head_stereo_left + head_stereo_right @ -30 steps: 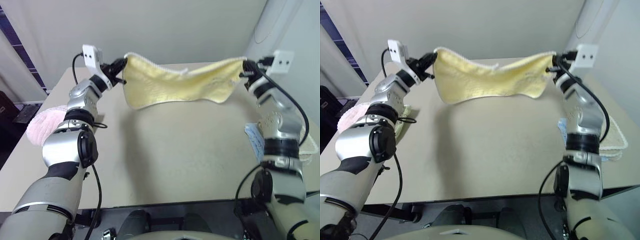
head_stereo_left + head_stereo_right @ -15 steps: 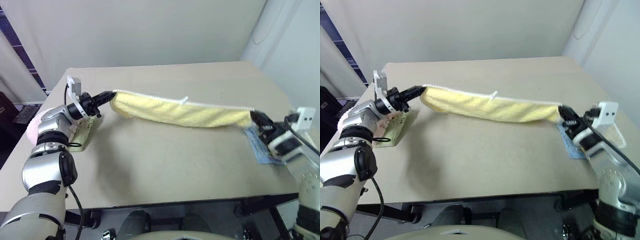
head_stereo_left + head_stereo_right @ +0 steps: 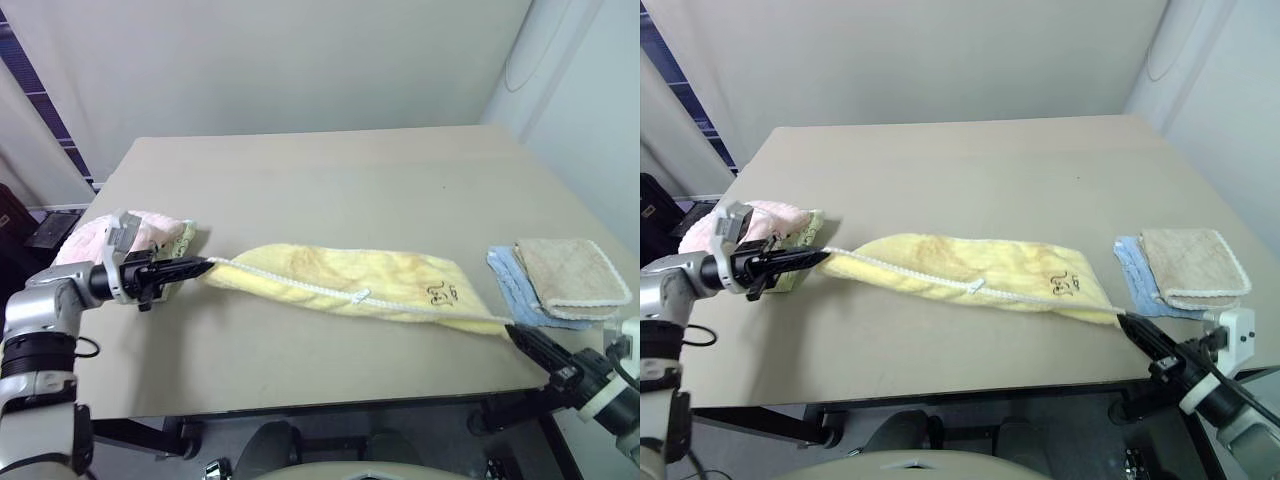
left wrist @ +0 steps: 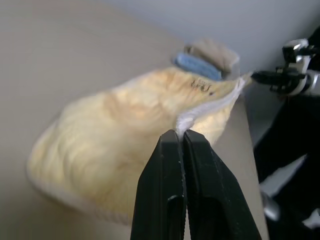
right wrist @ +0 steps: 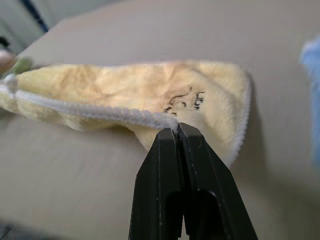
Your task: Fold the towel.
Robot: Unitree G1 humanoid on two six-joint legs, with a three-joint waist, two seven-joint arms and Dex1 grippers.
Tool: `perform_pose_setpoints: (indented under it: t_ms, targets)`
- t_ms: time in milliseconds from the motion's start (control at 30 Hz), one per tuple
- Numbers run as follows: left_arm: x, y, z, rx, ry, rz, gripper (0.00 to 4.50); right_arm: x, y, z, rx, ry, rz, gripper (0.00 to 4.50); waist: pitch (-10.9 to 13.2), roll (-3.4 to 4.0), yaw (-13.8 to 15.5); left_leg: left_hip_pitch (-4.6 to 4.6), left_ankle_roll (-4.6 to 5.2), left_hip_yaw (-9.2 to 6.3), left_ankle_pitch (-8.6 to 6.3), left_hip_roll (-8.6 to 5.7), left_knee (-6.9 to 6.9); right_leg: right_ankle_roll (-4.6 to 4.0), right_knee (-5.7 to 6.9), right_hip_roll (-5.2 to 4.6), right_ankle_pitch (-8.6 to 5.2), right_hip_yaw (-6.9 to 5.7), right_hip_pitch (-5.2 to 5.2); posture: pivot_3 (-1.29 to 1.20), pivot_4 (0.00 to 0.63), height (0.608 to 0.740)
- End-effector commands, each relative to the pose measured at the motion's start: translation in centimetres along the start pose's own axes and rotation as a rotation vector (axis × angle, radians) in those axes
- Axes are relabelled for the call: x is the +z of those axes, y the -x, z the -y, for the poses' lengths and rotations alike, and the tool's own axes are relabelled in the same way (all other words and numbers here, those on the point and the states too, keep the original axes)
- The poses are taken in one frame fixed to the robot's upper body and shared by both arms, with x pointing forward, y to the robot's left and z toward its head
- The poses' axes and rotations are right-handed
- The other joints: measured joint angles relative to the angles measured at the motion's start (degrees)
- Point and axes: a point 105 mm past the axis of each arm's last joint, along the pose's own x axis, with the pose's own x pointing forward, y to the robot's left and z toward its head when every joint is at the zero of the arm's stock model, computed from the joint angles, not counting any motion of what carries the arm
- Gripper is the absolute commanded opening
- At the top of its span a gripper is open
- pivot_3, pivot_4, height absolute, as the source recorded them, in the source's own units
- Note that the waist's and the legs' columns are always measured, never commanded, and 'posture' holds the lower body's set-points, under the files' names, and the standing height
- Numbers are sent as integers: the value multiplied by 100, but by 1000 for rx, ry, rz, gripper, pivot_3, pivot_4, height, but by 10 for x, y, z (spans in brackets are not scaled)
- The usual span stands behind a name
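Note:
The white-stitched edge (image 3: 360, 297) slants tight across the pale yellow towel, so the robot's left gripper should ease inward while its right gripper brings its corner to the towel's far edge (image 3: 440, 258).
The pale yellow towel (image 3: 340, 280) lies stretched across the front of the table (image 3: 320, 190), not yet folded, with a dark embroidered mark near its right end. Its white-stitched near edge runs taut between my two grippers. My left gripper (image 3: 205, 265) is shut on the towel's left corner, and its wrist view shows the edge (image 4: 200, 112) pinched between its black fingers (image 4: 167, 165). At the table's front right my right gripper (image 3: 512, 331) is shut on the right corner, with the stitched hem (image 5: 100, 114) clamped at its fingertips (image 5: 172, 137).
A fluffy pink towel (image 3: 110, 235) and a greenish cloth (image 3: 183, 238) lie at the table's left edge, just behind my left gripper. A beige towel (image 3: 570, 272) sits on a blue cloth (image 3: 515, 295) at the right edge. A wall stands behind the table.
Both arms have pulled back and down. The towel, held up in the air a second ago, now rests on the table near its front edge, still gripped at both corners.

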Motion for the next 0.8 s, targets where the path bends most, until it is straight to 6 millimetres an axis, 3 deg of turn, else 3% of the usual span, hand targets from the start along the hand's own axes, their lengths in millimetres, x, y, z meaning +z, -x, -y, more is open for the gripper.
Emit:
perform_pose_setpoints:
  t_ms: [33,300,400,600,800]
  targets:
    - [-8,7,11,-15,4,-72,30,7,8,-14,59,74,1,0,-10,17,-6,8,1,2,-1,0,-14,-11,-25,-2,7,0,10,0,0,731]
    - [-28,25,16,-4,64,-163,30,-9,21,-20,91,109,-103,0,-14,16,19,33,5,38,-4,0,-78,-26,-101,-27,17,-3,11,0,0,731]
    - [-27,25,12,2,45,-180,30,-7,23,-20,100,130,-110,0,-17,21,27,27,8,39,-5,1,-93,-25,-122,-27,17,-5,3,0,0,731]
    - [1,-5,-8,8,17,-31,30,8,-3,-6,77,141,-16,0,-27,4,44,-1,12,40,-7,1,-80,-10,-128,-27,27,-8,-16,0,0,731]
    - [1,-27,-32,60,22,24,30,25,-38,33,-40,144,60,0,-37,-10,16,5,24,42,0,0,-73,14,-126,-26,42,-8,-15,0,0,731]
